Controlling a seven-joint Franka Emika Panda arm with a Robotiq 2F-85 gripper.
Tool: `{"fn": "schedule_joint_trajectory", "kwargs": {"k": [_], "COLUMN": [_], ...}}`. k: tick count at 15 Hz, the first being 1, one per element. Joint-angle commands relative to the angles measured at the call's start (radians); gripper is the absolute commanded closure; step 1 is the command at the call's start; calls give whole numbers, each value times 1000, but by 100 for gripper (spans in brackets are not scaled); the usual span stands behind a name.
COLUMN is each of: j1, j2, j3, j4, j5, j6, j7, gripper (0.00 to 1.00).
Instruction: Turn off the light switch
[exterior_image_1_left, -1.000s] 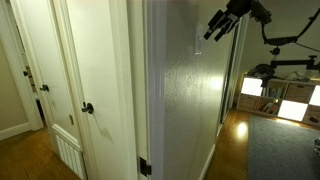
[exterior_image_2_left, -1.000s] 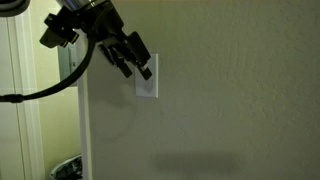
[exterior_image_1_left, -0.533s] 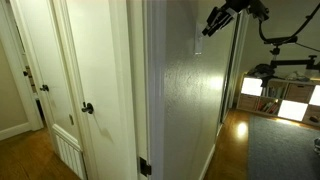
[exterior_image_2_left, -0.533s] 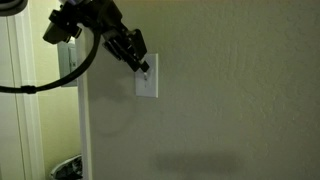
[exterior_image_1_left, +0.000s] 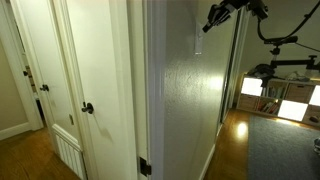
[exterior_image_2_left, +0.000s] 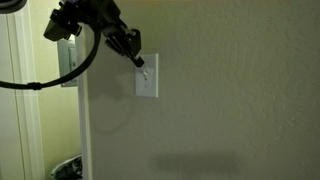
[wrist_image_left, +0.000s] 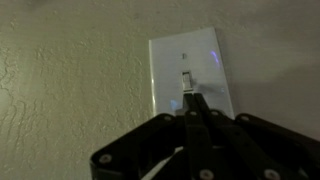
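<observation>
I should bring my gripper's shut fingers in over the toggle's upper end (exterior_image_2_left: 145, 70) and press down, since they sit above and beside the light switch's toggle (exterior_image_2_left: 145, 75).
The light switch (exterior_image_2_left: 148, 80) is a small pale wall plate on the textured wall; in an exterior view it shows edge-on as the light switch (exterior_image_1_left: 197, 41). In the wrist view the light switch (wrist_image_left: 166, 70) fills the upper middle, with its small toggle (wrist_image_left: 187, 76) at the centre. My black gripper (wrist_image_left: 191, 99) is shut, its two fingers pressed together into one point with nothing between them. That point sits at the toggle's upper end, at or very near contact. From the side, the gripper (exterior_image_2_left: 139, 61) meets the plate's upper part, and the gripper (exterior_image_1_left: 210, 26) comes in from the right.
A white door with a dark round knob (exterior_image_1_left: 88, 108) stands left of the wall corner, with a floor vent (exterior_image_1_left: 68, 152) below. The wall's edge (exterior_image_2_left: 80, 110) lies just left of the switch. A black cable (exterior_image_2_left: 60, 78) loops off the arm. A lit room (exterior_image_1_left: 275, 100) lies behind.
The jaws have gone from open to shut. The gripper has moved up and in, from in front of the plate to the toggle.
</observation>
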Motion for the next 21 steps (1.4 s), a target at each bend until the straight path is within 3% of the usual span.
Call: {"fn": "schedule_joint_trajectory", "kwargs": {"k": [1,5,11,21], "j1": [56,68,28,43], "j2": [4,25,41,50], "j3": [-23,-30,-40,-49], "j4": [7,25,22,35], "j5": [111,187,158,208], "j6": [29,20,19,21], "j7": [-87,-149,-148,-201], "gripper": [93,94,94,94]}}
